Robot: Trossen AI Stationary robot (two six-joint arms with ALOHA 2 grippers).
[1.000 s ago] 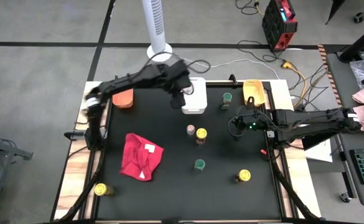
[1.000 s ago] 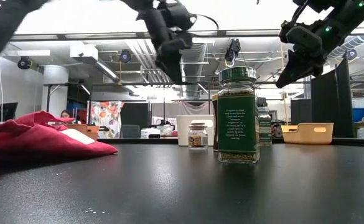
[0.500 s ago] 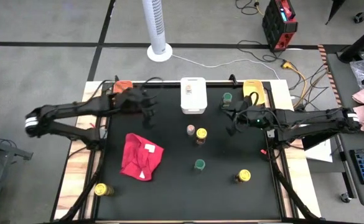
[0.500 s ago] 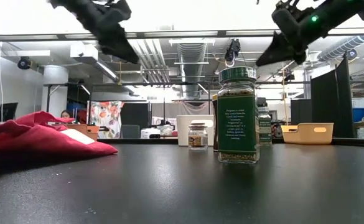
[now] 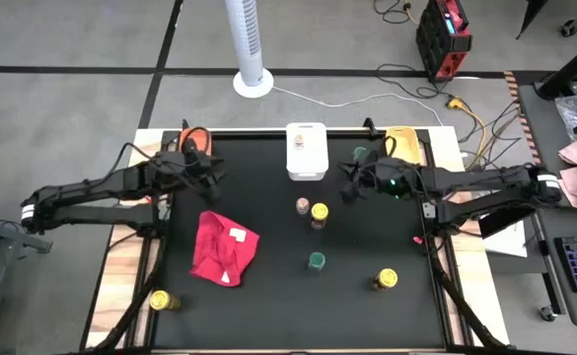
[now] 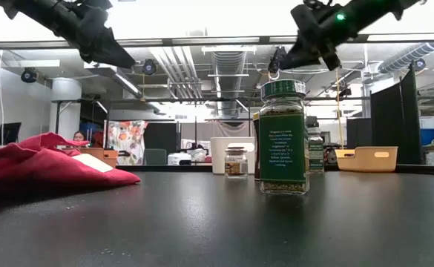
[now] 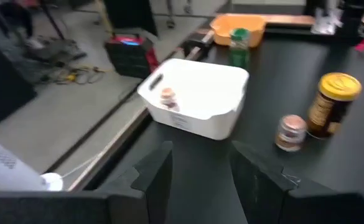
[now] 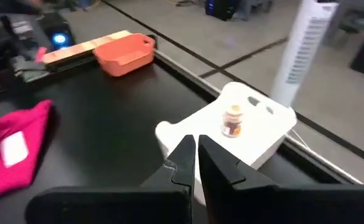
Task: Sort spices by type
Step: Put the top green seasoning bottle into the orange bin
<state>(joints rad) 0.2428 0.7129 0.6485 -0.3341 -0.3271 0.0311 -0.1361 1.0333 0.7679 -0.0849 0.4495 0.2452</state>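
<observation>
The far green-lidded jar [image 5: 359,155] is upright and clear of the white bin. My right gripper should go on moving over to its lid before it closes there.
My left gripper [image 5: 212,170] is open and empty, above the table's far left, beside the orange bin [image 5: 193,137]. My right gripper [image 5: 347,189] is shut and empty, in the air right of the white bin [image 5: 306,164]. A pink-lidded jar [image 5: 299,142] stands in the white bin; it also shows in the left wrist view [image 7: 167,98] and the right wrist view [image 8: 233,120]. On the table stand a pink-lidded jar [image 5: 302,205], a yellow-lidded jar [image 5: 319,212], two green-lidded jars [image 5: 316,261] [image 5: 360,155] and another yellow-lidded jar [image 5: 387,279].
A crumpled red cloth [image 5: 224,247] lies left of centre. A yellow bin [image 5: 401,144] stands at the far right. One more yellow-lidded jar [image 5: 160,299] stands on the black table top at the near left corner. In the low view a green-lidded jar [image 6: 283,137] stands close to the camera.
My left gripper has drawn back from over the white bin toward the table's left edge, and the pink-lidded jar now shows in the bin. My right gripper has moved a little toward the table's left, nearer the white bin.
</observation>
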